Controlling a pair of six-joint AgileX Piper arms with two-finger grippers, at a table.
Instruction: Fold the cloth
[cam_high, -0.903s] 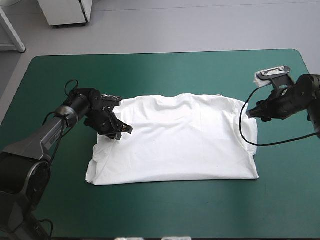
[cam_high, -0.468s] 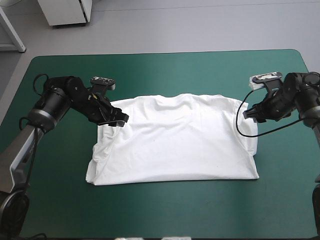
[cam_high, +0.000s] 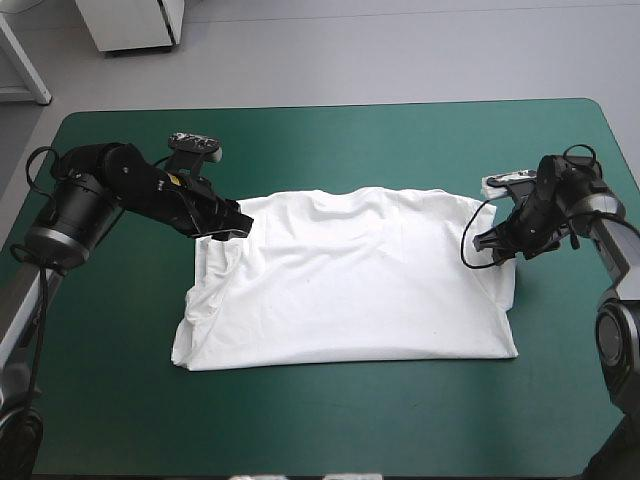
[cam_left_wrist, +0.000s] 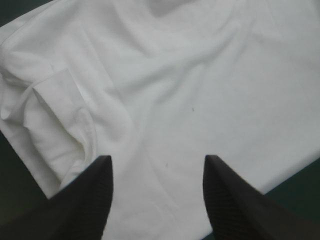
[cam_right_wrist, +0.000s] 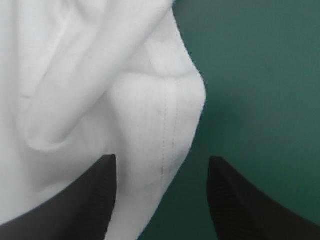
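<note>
The T-shirt's side is in soft, rumpled folds (cam_high: 213, 280), so I expect its near edge (cam_high: 350, 361) to droop between my grippers when I lift its corners.
The white T-shirt (cam_high: 350, 275) lies spread flat across the middle of the teal-green table, folded once, with rumpled layers along its left side. My left gripper (cam_high: 232, 222) hovers at the shirt's far left corner, open; between and ahead of its black fingers (cam_left_wrist: 85, 197) lies the T-shirt (cam_left_wrist: 175, 100) with a puckered fold. My right gripper (cam_high: 487, 245) sits at the shirt's right edge near the far corner, open; a seamed, bulging edge of the T-shirt (cam_right_wrist: 150, 115) lies between its fingers (cam_right_wrist: 235, 200).
Bare teal-green cover (cam_high: 350, 140) surrounds the shirt on all sides, widest to the left and right. A white cabinet (cam_high: 130, 22) stands on the floor beyond the table's far left corner.
The left gripper has moved from over the shirt's left side toward its far left corner. The right gripper has come down and inward onto the shirt's right edge. The shirt has not shifted.
</note>
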